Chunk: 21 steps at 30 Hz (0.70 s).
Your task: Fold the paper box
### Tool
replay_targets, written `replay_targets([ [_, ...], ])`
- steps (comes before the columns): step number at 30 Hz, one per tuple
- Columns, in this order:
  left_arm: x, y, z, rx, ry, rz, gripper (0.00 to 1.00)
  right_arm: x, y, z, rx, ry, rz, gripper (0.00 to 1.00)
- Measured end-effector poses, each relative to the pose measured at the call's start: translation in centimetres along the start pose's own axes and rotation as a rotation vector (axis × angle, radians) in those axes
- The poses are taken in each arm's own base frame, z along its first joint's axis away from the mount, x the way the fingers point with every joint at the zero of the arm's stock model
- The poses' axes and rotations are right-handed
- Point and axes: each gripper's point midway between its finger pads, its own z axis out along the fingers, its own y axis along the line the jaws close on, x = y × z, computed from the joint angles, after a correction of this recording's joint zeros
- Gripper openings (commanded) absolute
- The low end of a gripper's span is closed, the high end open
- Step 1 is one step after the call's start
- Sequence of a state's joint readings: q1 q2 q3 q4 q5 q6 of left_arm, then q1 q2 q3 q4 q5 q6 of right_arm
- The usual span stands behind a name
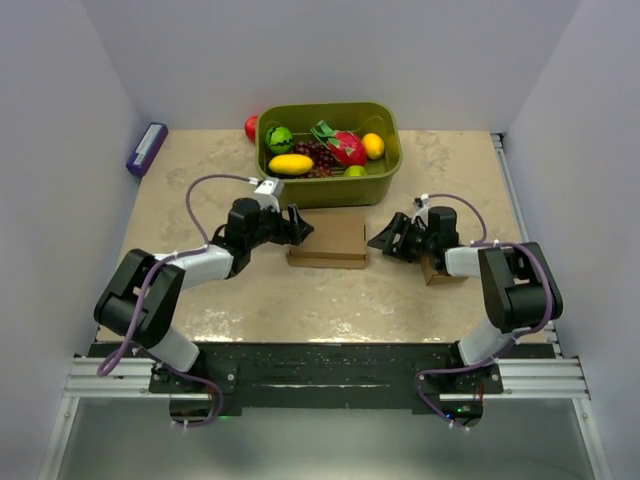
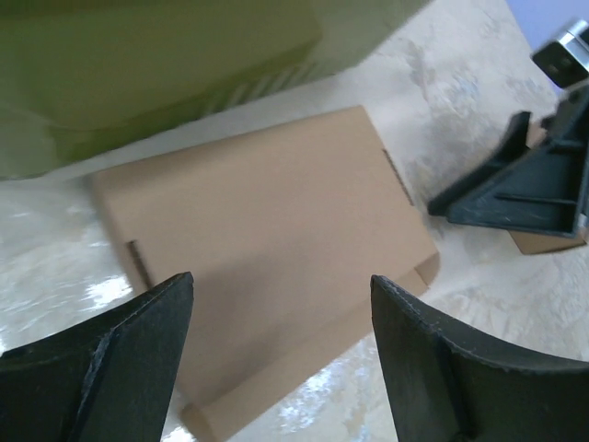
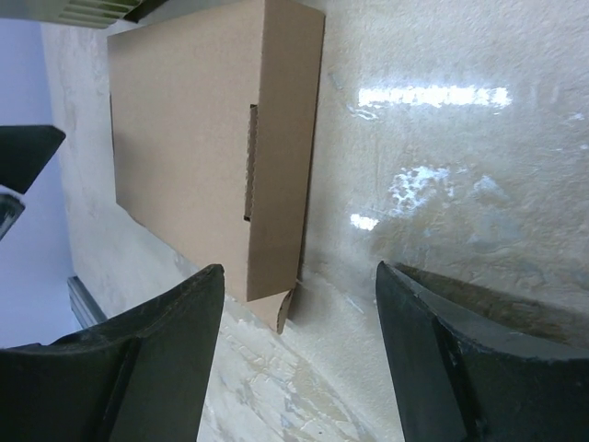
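Note:
The paper box lies flat and its front flap is low, so the robot's left gripper should pick the box up by its end and hand it to the right gripper.
The paper box lies flat on the table in the middle, a closed brown cardboard shape with a tuck flap at one corner. My left gripper stands open at its left end, the fingers apart and just above the box in the left wrist view, holding nothing. On the other side, my right gripper is open too, a short way off the box's right end. In the right wrist view the box lies ahead of the fingers and bare table shows between them.
A green bin of toy fruit stands right behind the box. A small cardboard cube sits under the right arm. A purple object lies at the far left, and a red ball behind the bin. Walls close three sides.

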<state>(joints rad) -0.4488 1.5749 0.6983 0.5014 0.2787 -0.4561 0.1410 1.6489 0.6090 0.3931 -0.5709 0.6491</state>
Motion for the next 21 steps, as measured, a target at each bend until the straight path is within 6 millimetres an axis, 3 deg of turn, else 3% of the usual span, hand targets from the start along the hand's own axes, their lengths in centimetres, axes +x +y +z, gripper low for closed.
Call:
replay_targets([
  [4, 0.5, 2.2, -0.6, -0.051, 0.002, -0.036, 0.82, 0.8, 0.8, 0.5, -0.015, 0.021, -0.006, 0.71],
  [12, 1.7, 2.7, -1.1, -0.060, 0.024, -0.061, 0.82, 0.3, 2.4, 3.3, -0.082, 0.021, -0.001, 0.66],
  [15, 2.0, 2.9, -1.6, -0.063, 0.022, -0.075, 0.82, 0.2, 2.8, 4.0, -0.102, 0.022, 0.002, 0.57],
  [16, 2.1, 3.0, -1.8, -0.066, 0.021, -0.081, 0.83, 0.2, 2.8, 4.3, -0.105, 0.024, 0.003, 0.47],
  [21, 1.9, 3.3, -2.6, -0.073, 0.005, -0.092, 0.83, 0.8, 2.5, 5.0, -0.108, 0.045, 0.031, 0.26],
])
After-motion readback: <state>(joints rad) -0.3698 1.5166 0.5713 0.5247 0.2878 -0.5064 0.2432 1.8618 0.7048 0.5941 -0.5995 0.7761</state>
